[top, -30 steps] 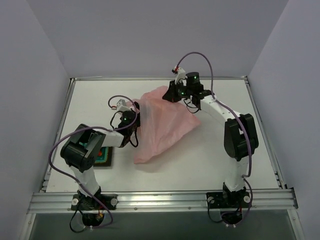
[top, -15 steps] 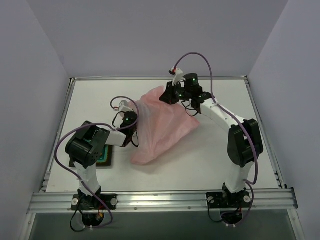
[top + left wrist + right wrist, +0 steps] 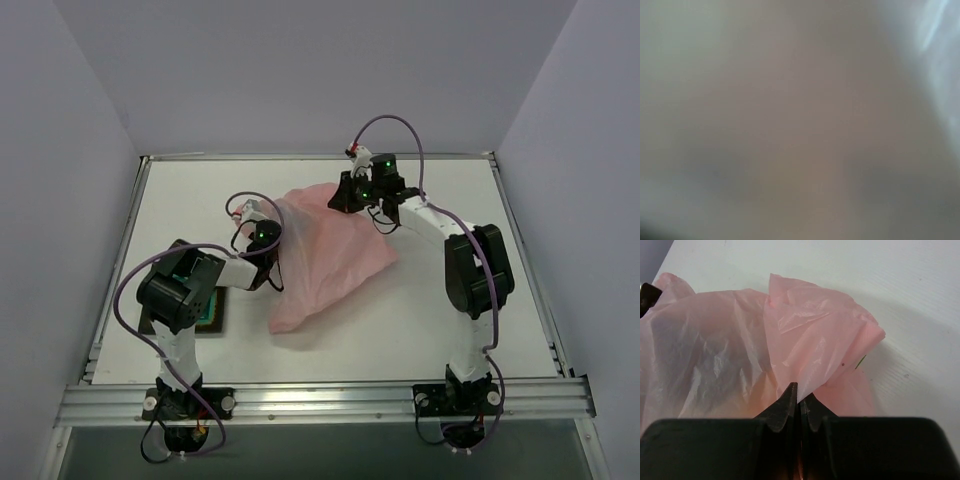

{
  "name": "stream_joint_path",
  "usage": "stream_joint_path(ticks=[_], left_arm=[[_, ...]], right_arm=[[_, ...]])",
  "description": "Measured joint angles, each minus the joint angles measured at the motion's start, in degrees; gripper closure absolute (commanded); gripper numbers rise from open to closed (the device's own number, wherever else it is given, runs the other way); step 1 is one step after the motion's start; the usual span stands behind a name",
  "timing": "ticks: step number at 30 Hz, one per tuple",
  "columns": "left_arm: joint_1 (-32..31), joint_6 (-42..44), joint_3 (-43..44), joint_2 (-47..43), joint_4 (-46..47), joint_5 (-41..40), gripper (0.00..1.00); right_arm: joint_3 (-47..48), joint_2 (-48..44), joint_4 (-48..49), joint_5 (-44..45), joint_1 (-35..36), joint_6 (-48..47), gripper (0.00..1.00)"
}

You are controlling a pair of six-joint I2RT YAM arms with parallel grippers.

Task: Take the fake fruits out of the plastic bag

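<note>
My left gripper is under the bag's side [image 3: 705,352], which drapes over it and hides the fruit, so it should stay open under the plastic and reach deeper toward the orange tint [image 3: 762,399].
The pink plastic bag [image 3: 330,255] lies crumpled on the middle of the table, its far edge lifted. My right gripper [image 3: 342,197] is shut on a fold of that far edge; in the right wrist view the jaws [image 3: 800,392] are closed on pink film [image 3: 810,335]. My left gripper [image 3: 268,238] presses into the bag's left side, its fingers hidden by plastic. The left wrist view is filled with blurred film [image 3: 800,120]. No fake fruits show clearly; only a faint orange tint [image 3: 747,392] shows through the bag.
A dark square tray with a teal inside [image 3: 209,313] sits at the left, partly under the left arm. White tabletop [image 3: 430,320] surrounds the bag. A raised rail [image 3: 320,157] runs along the table's far edge.
My left gripper has pushed up and right, deeper into the bag's left side. My right gripper has shifted slightly, still holding the bag's far edge. The bag's shape has shifted a little.
</note>
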Motion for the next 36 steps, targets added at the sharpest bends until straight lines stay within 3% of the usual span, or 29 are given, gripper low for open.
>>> stream_joint_path(ticks=[3,7,11,15,20,25,27,36], left_arm=[[-0.5,0.3,3.7,0.1,-4.8,-3.3,0.25],[-1.6,0.9,8.2,0.2,-8.3,-6.4,0.12],[-2.7,1.9,10.3,0.6,-9.3,-7.9,0.09],[-3.3,2.1,12.1,2.5,-10.8,-9.0,0.2],[-3.1,2.4,14.9,6.7,-13.7,-10.2,0.48],[-2.9,3.3,14.9,7.5,-15.3,-10.6,0.5],[-2.9,3.3,14.2,7.1,-15.0,-10.6,0.64],[-2.9,4.4,1.9,-2.3,-12.7,-8.2,0.84]], right_arm=[[0.0,-0.2,0.8,-0.3,0.4,0.0,1.0],[-0.4,-0.2,1.1,-0.6,1.7,-0.2,1.0],[-1.5,0.3,1.7,-1.7,2.7,-0.1,1.0],[-1.6,2.1,2.8,-2.7,3.0,0.5,1.0],[-1.6,2.9,2.9,-3.3,2.9,1.0,1.0],[-1.6,2.9,3.3,-3.8,2.6,1.2,1.0],[-1.6,2.9,3.3,-4.2,1.9,1.4,1.0],[-1.1,2.9,3.2,-5.2,-3.7,2.2,1.0]])
